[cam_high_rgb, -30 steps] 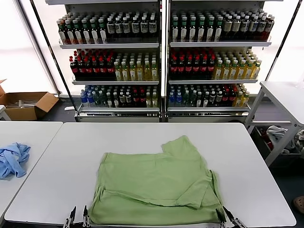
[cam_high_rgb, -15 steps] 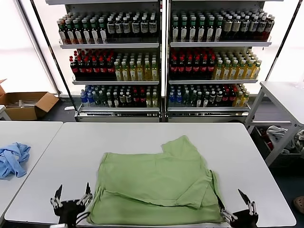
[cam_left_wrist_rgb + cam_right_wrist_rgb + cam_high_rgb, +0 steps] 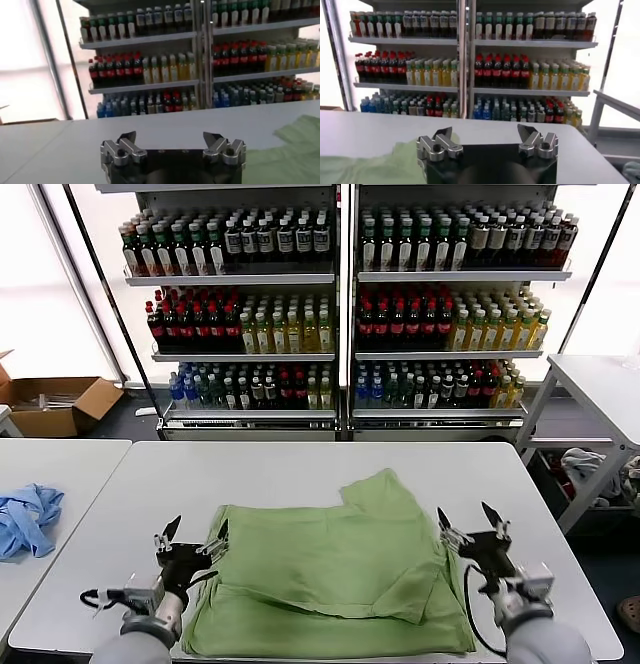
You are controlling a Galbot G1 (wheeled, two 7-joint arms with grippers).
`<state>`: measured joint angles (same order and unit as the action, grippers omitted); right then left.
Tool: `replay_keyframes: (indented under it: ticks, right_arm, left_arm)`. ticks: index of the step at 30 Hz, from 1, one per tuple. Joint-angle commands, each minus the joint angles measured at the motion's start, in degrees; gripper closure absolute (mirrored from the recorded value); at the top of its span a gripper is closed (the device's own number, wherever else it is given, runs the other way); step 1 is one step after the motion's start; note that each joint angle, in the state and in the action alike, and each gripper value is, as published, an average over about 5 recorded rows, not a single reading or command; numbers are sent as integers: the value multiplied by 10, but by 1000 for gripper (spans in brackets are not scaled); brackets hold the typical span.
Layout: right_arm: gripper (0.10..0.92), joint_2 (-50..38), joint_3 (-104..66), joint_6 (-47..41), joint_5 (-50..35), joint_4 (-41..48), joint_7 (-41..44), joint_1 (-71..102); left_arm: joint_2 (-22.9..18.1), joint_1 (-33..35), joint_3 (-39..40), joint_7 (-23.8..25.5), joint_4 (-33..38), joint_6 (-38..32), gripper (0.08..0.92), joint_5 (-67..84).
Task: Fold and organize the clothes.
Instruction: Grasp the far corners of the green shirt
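Observation:
I should keep moving my right gripper with open fingers toward the sleeve's tip (image 3: 387, 476) and close it there, with the sleeve jutting free (image 3: 381, 493) past the shirt's far edge.
The clothes, a light green shirt (image 3: 330, 569), lie folded in loose layers on the white table (image 3: 270, 469), with one sleeve pointing toward the far side. My left gripper (image 3: 197, 529) hovers open at the shirt's left edge and holds nothing. My right gripper (image 3: 465, 516) is open and empty just off the shirt's right edge. In the left wrist view the left gripper (image 3: 170, 136) has its jaws spread wide, with green fabric (image 3: 295, 135) off to one side. In the right wrist view the right gripper (image 3: 484, 131) is equally wide, beside the shirt (image 3: 380, 162).
A crumpled light blue garment (image 3: 25, 519) lies on a separate table at the left. Shelves of bottles (image 3: 340, 314) stand behind the table. A cardboard box (image 3: 50, 404) sits on the floor at far left, and another white table (image 3: 600, 389) stands at the right.
Both grippers have opened wide, risen from the table's near edge and moved forward along the shirt's two sides. The shirt's near edge now lies flat on the table.

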<state>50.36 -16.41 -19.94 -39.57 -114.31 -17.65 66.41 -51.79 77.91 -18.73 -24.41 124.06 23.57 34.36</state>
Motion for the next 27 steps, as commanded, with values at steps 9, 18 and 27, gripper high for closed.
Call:
replay_keyframes:
  ticks: [9, 18, 27]
  right_arm:
    - [203, 50, 177, -133, -55, 245, 71, -306]
    - [203, 77, 220, -133, -17, 340, 124, -365]
    - [203, 104, 246, -132, -4, 398, 157, -408]
  left_arm:
    - [27, -173, 53, 126, -145, 95, 177, 77]
    - [25, -220, 72, 138, -224, 96, 177, 84]
    - [16, -218, 70, 140, -248, 96, 177, 86]
